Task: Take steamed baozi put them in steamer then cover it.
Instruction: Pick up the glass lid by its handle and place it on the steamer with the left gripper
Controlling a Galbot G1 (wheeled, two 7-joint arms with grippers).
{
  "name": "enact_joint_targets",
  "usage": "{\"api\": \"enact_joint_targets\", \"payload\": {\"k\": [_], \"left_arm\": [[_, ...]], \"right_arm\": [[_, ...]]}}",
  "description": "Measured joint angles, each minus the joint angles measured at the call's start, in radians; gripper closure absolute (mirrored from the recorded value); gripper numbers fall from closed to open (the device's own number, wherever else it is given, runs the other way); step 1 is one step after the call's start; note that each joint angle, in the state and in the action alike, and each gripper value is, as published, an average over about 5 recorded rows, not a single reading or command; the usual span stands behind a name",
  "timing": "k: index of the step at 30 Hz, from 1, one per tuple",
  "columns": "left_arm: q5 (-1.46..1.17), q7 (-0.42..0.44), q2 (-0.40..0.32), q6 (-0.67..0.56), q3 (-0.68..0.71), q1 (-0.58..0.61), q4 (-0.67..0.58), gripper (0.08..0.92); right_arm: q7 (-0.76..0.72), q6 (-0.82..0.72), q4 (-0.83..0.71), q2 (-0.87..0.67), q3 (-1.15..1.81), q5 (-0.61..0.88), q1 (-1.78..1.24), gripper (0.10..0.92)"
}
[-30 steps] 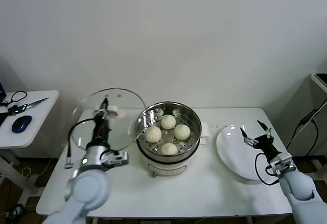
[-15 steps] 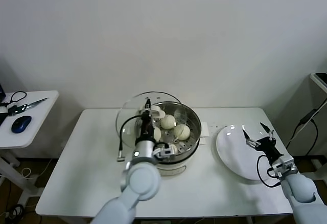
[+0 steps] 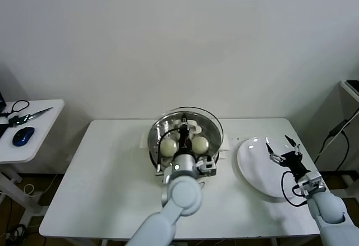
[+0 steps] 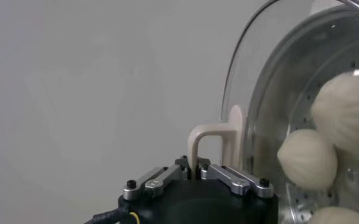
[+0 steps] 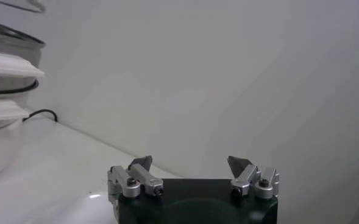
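Note:
The glass lid (image 3: 193, 108) is just above the steamer's rim (image 3: 150, 139) and reaches across the steamer's opening. My left gripper should keep lowering the lid until it rests there, then let go.
The steamer (image 3: 153, 140) stands mid-table with steamed baozi (image 3: 170, 144) (image 3: 200, 143) inside it. A clear glass lid (image 3: 210, 123) now sits over its mouth; I cannot tell whether it rests on the rim. My left gripper (image 3: 183, 129) is shut on the lid's cream handle (image 4: 206, 137). In the left wrist view the gripper (image 4: 196, 169) pinches that handle, and through the glass lid (image 4: 258, 91) I see baozi (image 4: 307, 159) (image 4: 348, 112) on the perforated floor. My right gripper (image 3: 282, 147) hangs open and empty over the plate; its wrist view shows the right gripper (image 5: 191, 164) with jaws wide apart.
A bare white plate (image 3: 252, 170) lies on the table's right side. My left arm (image 3: 182, 195) reaches across the table's front toward the steamer. A side table at the left holds a blue mouse (image 3: 23, 136) and scissors (image 3: 31, 115).
My left gripper has carried the glass lid rightward from beside the steamer to over its mouth. The right gripper has barely moved.

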Motion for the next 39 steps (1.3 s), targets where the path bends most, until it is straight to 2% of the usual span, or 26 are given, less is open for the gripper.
{"api": "enact_joint_targets", "payload": {"k": [18,39], "left_arm": [[0.029,0.003,-0.029,-0.001,-0.008,-0.009,0.088,0.850],[0.026,-0.051,-0.031,0.000,-0.009,-0.011,0.133,0.850]], "right_arm": [[-0.002,0.003,-0.002,0.006,0.000,-0.012,0.008,0.203],[-0.016,0.008,-0.003,0.014,0.001,-0.025,0.009,0.203]]}}
